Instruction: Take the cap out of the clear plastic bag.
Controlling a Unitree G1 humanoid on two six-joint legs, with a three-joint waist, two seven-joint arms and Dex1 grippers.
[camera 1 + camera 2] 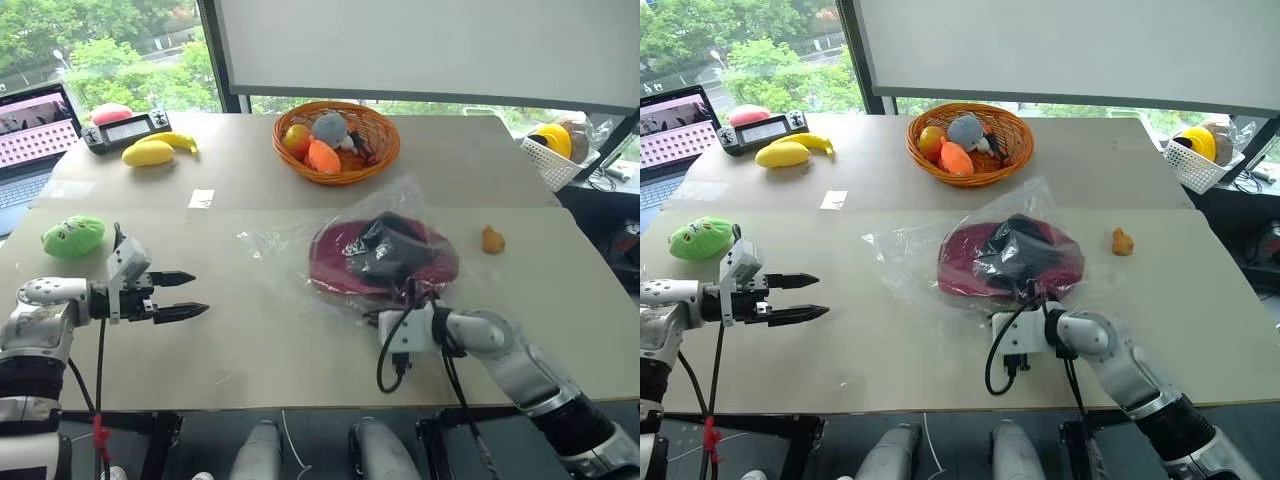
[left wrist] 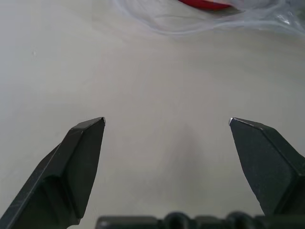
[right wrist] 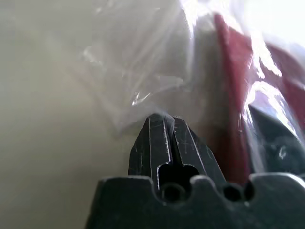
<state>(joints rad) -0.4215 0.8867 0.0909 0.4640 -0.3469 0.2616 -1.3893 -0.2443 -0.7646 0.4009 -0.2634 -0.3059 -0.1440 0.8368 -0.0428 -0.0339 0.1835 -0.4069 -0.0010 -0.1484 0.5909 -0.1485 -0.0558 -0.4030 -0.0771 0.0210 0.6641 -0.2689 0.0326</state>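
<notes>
My gripper will pull apart the cap and the clear plastic bag [image 1: 385, 235], which will slip off and settle flat because slack plastic [image 1: 280, 245] spreads well beyond the cap.
The clear plastic bag [image 1: 275, 245] lies crumpled on the middle of the table with the dark red cap [image 1: 345, 262] inside it, black lining up. At the bag's near edge my right gripper [image 1: 412, 292] is shut, and in the right wrist view the plastic [image 3: 143, 90] bunches at its closed tips [image 3: 162, 119], with the cap [image 3: 228, 100] just beyond. My left gripper [image 1: 200, 294] hovers over bare table well left of the bag, open with nothing between its fingers [image 2: 88, 143]; the bag's edge [image 2: 200, 24] lies ahead of it.
A wicker basket [image 1: 385, 150] of toys stands behind the bag. A lime-green plush [image 1: 72, 237] lies by my left arm. Yellow fruit [image 1: 150, 152], a controller [image 1: 125, 128] and a laptop [image 1: 35, 130] sit far left. A small orange toy [image 1: 492, 239] and a white basket [image 1: 545, 160] are at the right.
</notes>
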